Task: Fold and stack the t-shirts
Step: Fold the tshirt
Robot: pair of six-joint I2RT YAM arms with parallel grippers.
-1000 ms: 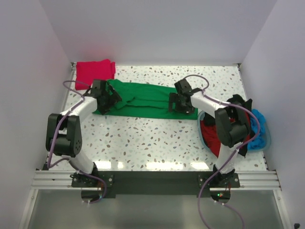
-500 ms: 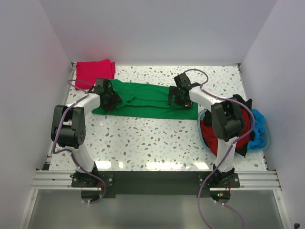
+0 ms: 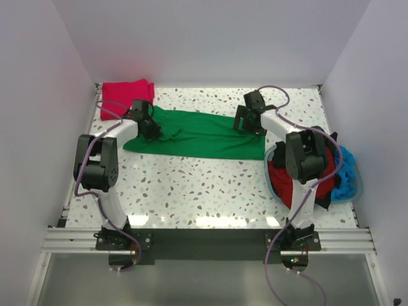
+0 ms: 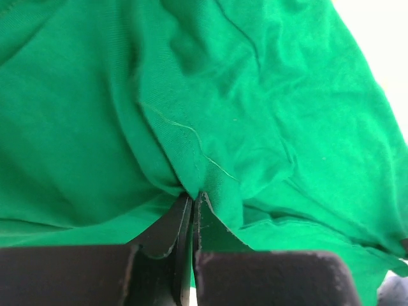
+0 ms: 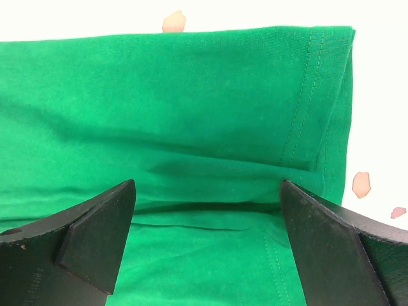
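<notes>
The robot's right gripper should swing the hemmed end (image 3: pixel 256 149) to the front while its left gripper swings the other end back, because the green t-shirt (image 3: pixel 207 136) is lying across the table.
A bright green t-shirt (image 3: pixel 197 135) lies stretched left to right across the table, folded lengthwise. My left gripper (image 3: pixel 153 129) is at its left end, shut on a pinched fold of the green cloth (image 4: pixel 255 95); in the left wrist view the fingertips (image 4: pixel 193 196) meet with the cloth between them. My right gripper (image 3: pixel 247 124) hangs over the shirt's right end, open. In the right wrist view its fingers (image 5: pixel 102 223) stand wide apart above the hemmed green edge (image 5: pixel 191 95), holding nothing. A pinkish crimson t-shirt (image 3: pixel 127 95) lies folded at the back left corner.
A light-blue round basket (image 3: pixel 359 186) at the right holds a dark red shirt (image 3: pixel 280 178), a black one (image 3: pixel 322 137) and a blue one (image 3: pixel 347 172). White walls close in the speckled table (image 3: pixel 191 185) on three sides.
The left gripper went from open to shut on the green shirt's left end. The right gripper slid right and back along the shirt, staying open.
</notes>
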